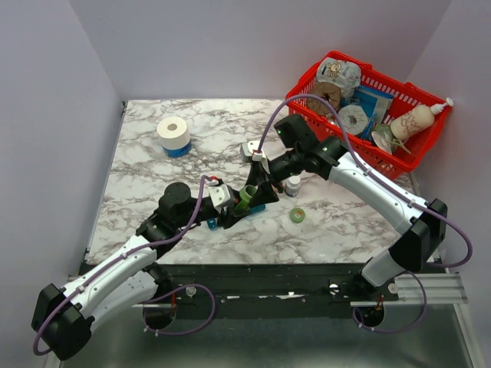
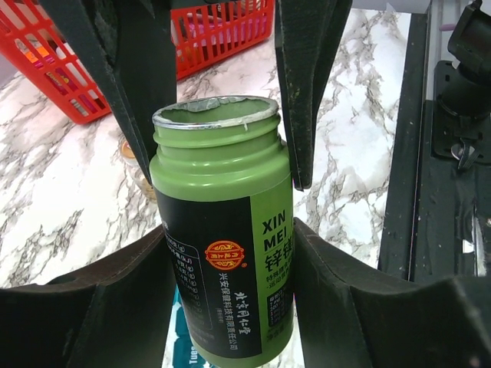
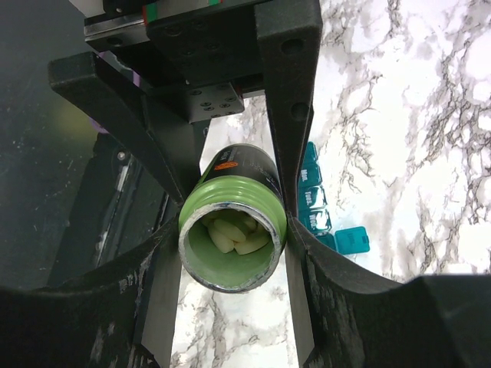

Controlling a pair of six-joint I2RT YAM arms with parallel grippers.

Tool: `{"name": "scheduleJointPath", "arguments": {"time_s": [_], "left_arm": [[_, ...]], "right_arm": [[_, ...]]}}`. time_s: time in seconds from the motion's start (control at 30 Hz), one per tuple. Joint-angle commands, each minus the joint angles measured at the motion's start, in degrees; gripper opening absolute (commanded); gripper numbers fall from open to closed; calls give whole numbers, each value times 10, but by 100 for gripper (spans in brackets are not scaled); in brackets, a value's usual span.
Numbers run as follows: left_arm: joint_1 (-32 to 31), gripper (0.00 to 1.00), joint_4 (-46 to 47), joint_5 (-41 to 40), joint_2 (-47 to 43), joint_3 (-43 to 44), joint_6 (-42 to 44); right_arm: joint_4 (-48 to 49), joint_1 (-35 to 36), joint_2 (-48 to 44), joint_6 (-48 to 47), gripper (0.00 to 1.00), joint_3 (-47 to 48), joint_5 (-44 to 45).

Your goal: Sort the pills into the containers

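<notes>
The green bottle's opening [image 3: 232, 249] is between my right gripper's fingers, so my right gripper should open and move away before my left gripper tips the bottle over the teal pill organiser [image 3: 313, 198].
A green bottle [image 1: 247, 197] with a black label, its cap off, is tilted above the table. My left gripper [image 1: 234, 208] is shut on its body [image 2: 222, 261]. My right gripper [image 1: 257, 182] is closed round its neck, its fingers [image 2: 303, 92] flanking the open mouth. In the right wrist view the mouth faces the camera and several pale pills [image 3: 230, 234] lie inside. The teal pill organiser [image 3: 313, 201] lies on the marble below the bottle with one lid [image 3: 351, 240] open. It is mostly hidden in the top view [image 1: 211, 223].
A green cap [image 1: 298, 216] lies on the marble right of the grippers. A small white bottle [image 1: 293, 185] stands by the right arm. A toilet roll [image 1: 173, 134] sits at the back left. A red basket [image 1: 426, 130] full of items stands at the back right.
</notes>
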Motion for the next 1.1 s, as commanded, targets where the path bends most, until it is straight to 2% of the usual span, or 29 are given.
{"name": "scheduleJointPath", "arguments": {"time_s": [0.0, 0.1, 0.2, 0.23, 0.3, 0.4, 0.47, 0.5, 0.6, 0.8, 0.87, 1.07], "left_arm": [[2, 61, 23, 0, -5, -3, -8], [2, 55, 34, 7, -6, -3, -18], [2, 26, 42, 13, -2, -1, -27], [2, 10, 45, 13, -1, -1, -30], [2, 0, 46, 15, -3, -2, -29], [2, 0, 40, 16, -8, -7, -23], [5, 0, 35, 19, -11, -12, -20], [6, 0, 33, 19, -14, -14, -19], [8, 0, 30, 19, -22, -21, -19], [13, 0, 40, 18, -34, -29, -39], [17, 0, 64, 17, -43, -41, -53], [35, 0, 247, -14, -79, -112, -169]], "right_arm": [[15, 3, 5, 14, 21, 12, -37], [15, 3, 6, 14, 21, 10, -38], [16, 3, 6, 16, 22, 9, -39], [17, 3, 6, 16, 21, 8, -39], [16, 3, 6, 16, 23, 8, -40], [16, 3, 4, 18, 32, 8, -38], [15, 3, 1, 18, 48, 11, -34], [15, 1, -5, 17, 66, 12, -34], [14, -8, -16, 18, 88, 19, -37], [7, -33, -40, 25, 100, 44, -39], [7, -49, -52, 25, 100, 45, -44], [21, -137, -81, 25, 100, 6, -73]]}}
